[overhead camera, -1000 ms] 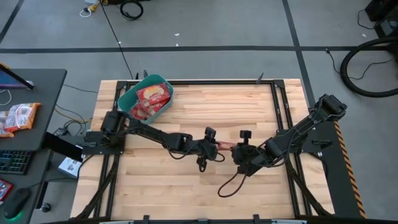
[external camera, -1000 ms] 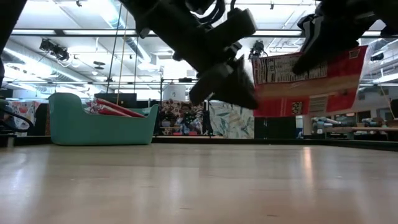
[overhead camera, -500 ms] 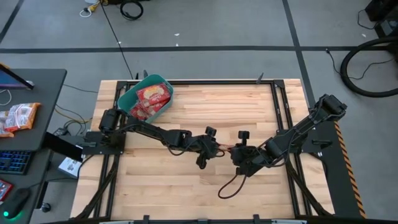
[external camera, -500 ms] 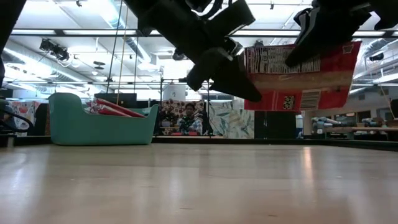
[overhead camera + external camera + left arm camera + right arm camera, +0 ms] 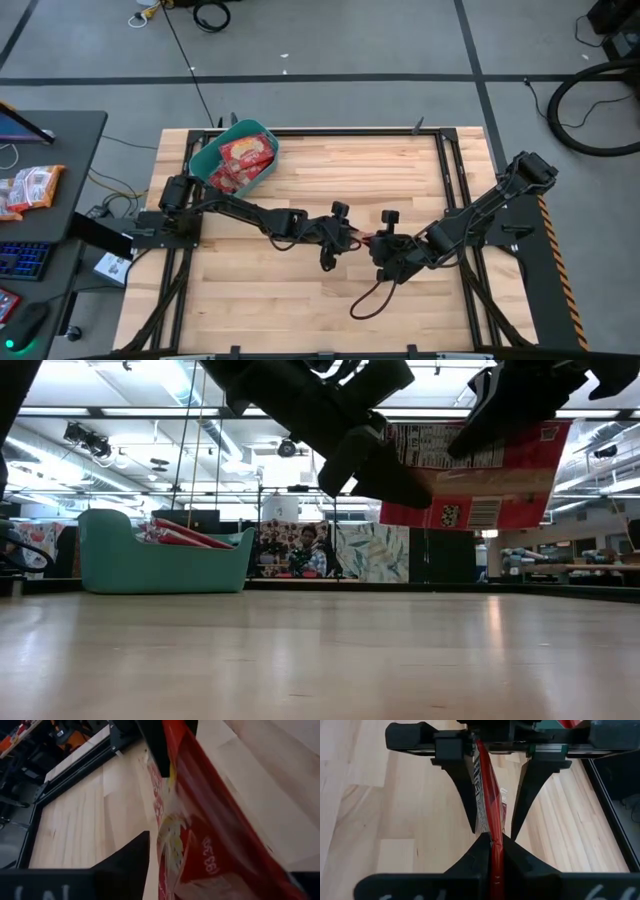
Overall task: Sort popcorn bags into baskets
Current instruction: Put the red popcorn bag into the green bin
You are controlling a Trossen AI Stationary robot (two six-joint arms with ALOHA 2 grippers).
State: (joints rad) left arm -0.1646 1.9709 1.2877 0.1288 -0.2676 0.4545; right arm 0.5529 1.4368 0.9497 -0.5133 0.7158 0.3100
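My left gripper needs to grip the bag's loose end (image 5: 402, 514) before my right gripper opens, because my right one holds the popcorn bag far from the teal basket (image 5: 236, 160).
One red popcorn bag (image 5: 362, 238) hangs in the air over the middle of the table, between my two grippers. In the low view the bag (image 5: 480, 475) shows its printed back. My right gripper (image 5: 492, 844) is shut on it. My left gripper (image 5: 492, 829) is open, with one finger on either side of the bag's other end; I cannot tell whether they touch it. The teal basket (image 5: 205, 160) stands at the far left corner with several red packets (image 5: 240, 160) inside. My right gripper pinches the bag's edge (image 5: 493, 832) between its two fingers, coming from the table's right side. The bag stands edge-on between the fingers. It is lifted clear of the table and hangs below the gripper (image 5: 500, 420), slightly tilted.
A black cable loop (image 5: 365, 298) hangs in the air from my right arm. The table's dark frame rails (image 5: 455, 180) run along its sides. A desk on the left holds more packets (image 5: 30, 187). Bare wood stretches between the grippers and the basket (image 5: 160, 565).
The bag has risen a little and shifted toward the left gripper, carried by my right gripper. My left gripper's open fingers now stand around the bag's end, where a second ago they were just beside it.
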